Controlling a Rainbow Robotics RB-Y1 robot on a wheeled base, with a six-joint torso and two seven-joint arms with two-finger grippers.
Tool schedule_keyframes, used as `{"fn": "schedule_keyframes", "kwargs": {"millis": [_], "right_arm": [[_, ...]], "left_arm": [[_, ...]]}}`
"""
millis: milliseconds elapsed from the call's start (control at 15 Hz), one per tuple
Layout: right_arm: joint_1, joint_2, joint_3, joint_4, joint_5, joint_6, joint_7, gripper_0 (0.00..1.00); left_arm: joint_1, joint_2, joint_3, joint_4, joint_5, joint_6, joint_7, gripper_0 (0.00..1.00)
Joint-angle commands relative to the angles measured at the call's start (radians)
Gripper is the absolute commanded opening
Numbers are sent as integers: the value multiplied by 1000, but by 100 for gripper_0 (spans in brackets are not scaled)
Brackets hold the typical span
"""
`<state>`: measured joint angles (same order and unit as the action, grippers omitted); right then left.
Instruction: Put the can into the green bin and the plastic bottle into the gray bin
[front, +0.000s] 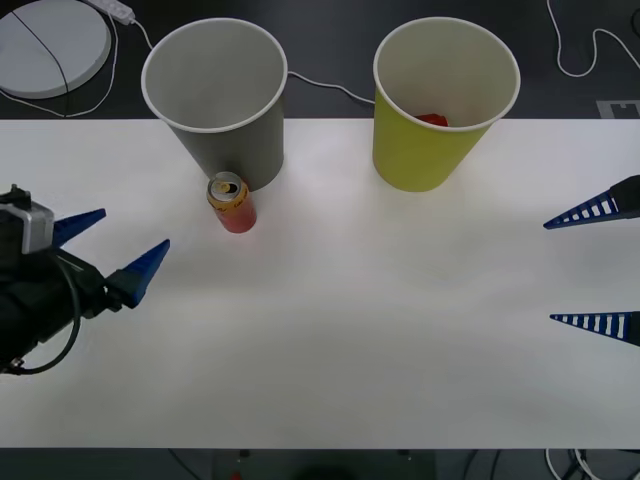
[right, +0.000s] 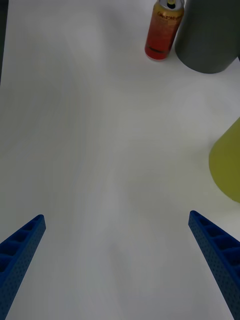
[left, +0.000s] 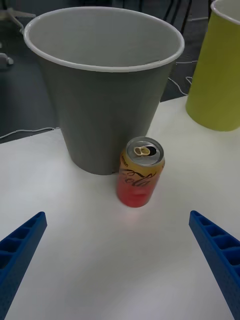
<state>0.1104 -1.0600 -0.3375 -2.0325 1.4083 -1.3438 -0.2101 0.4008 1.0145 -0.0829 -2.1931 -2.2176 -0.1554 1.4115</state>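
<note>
The robot should expect another can lying inside the green bin (front: 424, 148) when it carries the can over, because something red (front: 432, 119) shows low in there.
The can (front: 231, 203), red with a gold top, stands upright on the white table right in front of the gray bin (front: 213, 100) and almost touches it. The green bin (front: 445, 105) stands to the right, with something red (front: 432, 120) lying inside. No plastic bottle is in view. My left gripper (front: 130, 232) is open near the table's left edge, pointing toward the can (left: 141, 172) from a short way off. My right gripper (front: 552, 272) is open at the table's right edge, far from the can (right: 164, 30).
A white round disc (front: 50, 45) and white cables (front: 320, 82) lie on the dark floor behind the table. Bare table top (front: 350, 330) spreads between the two grippers and down to the front edge.
</note>
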Motion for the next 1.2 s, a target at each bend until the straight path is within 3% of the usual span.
{"fn": "schedule_keyframes", "kwargs": {"millis": [67, 533, 933, 1200], "right_arm": [[0, 0, 0, 0, 0, 0, 0, 100], [0, 0, 0, 0, 0, 0, 0, 100], [0, 0, 0, 0, 0, 0, 0, 100], [0, 0, 0, 0, 0, 0, 0, 100]], "left_arm": [[-37, -10, -95, 62, -73, 109, 47, 100], [-142, -30, -337, 260, -198, 410, 55, 100], [-304, -40, -495, 434, -194, 522, 43, 100], [-382, -122, -537, 547, -188, 551, 1, 100]]}}
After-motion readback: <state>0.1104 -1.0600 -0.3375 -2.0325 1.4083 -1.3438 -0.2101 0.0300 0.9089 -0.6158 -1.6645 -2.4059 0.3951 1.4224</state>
